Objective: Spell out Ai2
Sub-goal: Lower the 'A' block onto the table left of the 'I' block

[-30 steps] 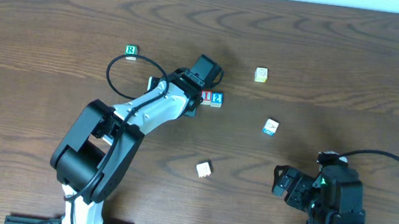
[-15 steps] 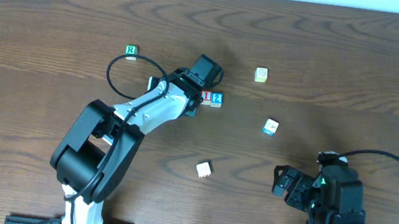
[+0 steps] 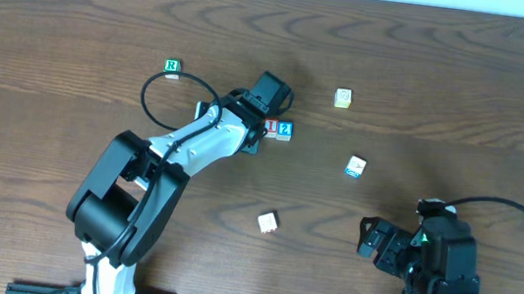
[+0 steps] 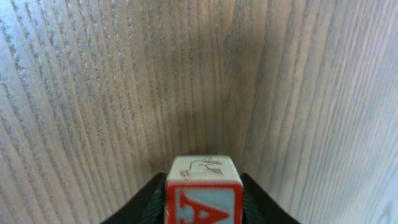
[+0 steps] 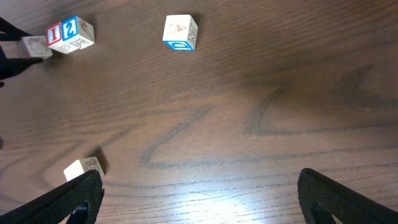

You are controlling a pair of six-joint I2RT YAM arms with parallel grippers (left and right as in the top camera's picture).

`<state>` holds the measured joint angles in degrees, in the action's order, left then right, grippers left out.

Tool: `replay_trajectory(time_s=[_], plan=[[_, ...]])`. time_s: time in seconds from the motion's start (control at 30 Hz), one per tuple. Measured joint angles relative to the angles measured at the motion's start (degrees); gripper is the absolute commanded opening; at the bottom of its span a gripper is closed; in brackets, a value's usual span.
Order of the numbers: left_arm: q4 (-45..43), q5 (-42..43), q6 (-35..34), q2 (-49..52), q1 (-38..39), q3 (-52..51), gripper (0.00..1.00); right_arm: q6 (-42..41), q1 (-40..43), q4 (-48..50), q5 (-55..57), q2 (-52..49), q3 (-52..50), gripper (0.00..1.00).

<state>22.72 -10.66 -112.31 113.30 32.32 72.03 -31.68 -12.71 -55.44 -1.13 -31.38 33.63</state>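
Note:
The A block (image 5: 37, 47) in my left gripper is just short of the I block. Next, I let go of it and then push it toward the row (image 3: 277, 129) with my fingers closed.
My left gripper (image 3: 256, 127) is shut on a red "A" block (image 4: 204, 193), held just left of the red "I" block (image 3: 271, 127) and the blue "2" block (image 3: 286, 129), which sit side by side mid-table. In the overhead view the A block is hidden by the gripper. The I and 2 blocks also show in the right wrist view (image 5: 69, 35). My right gripper (image 5: 199, 199) is open and empty near the table's front right (image 3: 377, 241).
A green "R" block (image 3: 172, 67) lies at the back left. Loose pale blocks lie at the back right (image 3: 344, 98), at mid right (image 3: 356, 166) and front centre (image 3: 268, 222). A black cable (image 3: 149, 95) loops beside the left arm.

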Motion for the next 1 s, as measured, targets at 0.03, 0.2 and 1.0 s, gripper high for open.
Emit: replay_trajectory(time_s=[0.03, 0.2, 1.0], plan=[[0.02, 0.13, -0.11, 0.07, 0.00, 0.00, 0.40, 0.00, 0.00, 0.00, 0.00, 0.00, 0.00, 0.99], [0.17, 0.20, -0.17, 0.57, 0.00, 0.00, 0.44, 0.00, 0.00, 0.00, 0.00, 0.00, 0.00, 0.99], [-0.48, -0.09, 3.63, -0.63, -2.69, 0.63, 0.98, 0.00, 0.00, 0.02, 0.00, 0.00, 0.00, 0.99]])
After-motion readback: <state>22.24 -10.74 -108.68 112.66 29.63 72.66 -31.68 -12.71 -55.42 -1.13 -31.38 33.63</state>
